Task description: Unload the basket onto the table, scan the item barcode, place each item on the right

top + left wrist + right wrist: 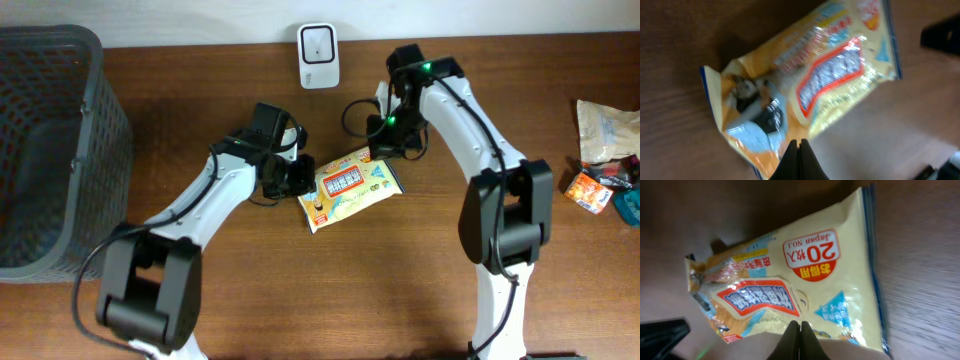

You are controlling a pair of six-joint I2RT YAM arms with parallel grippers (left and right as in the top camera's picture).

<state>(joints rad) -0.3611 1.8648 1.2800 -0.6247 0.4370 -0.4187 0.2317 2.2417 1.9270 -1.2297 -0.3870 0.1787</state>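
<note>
Next, I back my left gripper, now shut over the packet's crumpled end (pixel 751 109), off beyond the packet's end seam (pixel 714 100) and open it before I take the packet there.
A yellow packet (pixel 352 185) with red and blue print lies face up in the middle of the wooden table. My left gripper (pixel 304 177) is at its left end. In the left wrist view the gripper (pixel 800 142) is shut and empty, above the crumpled edge of the packet (pixel 830 75). My right gripper (pixel 386 152) is at the packet's upper right edge. In the right wrist view it (pixel 800 324) is shut and empty, above the rim of the packet (pixel 805 280). No barcode shows on the visible face. A white scanner (pixel 318 42) stands at the back edge.
A dark mesh basket (pixel 60 140) fills the left side of the table. Other packets (pixel 605 130) and a small orange box (pixel 588 192) lie at the far right edge.
</note>
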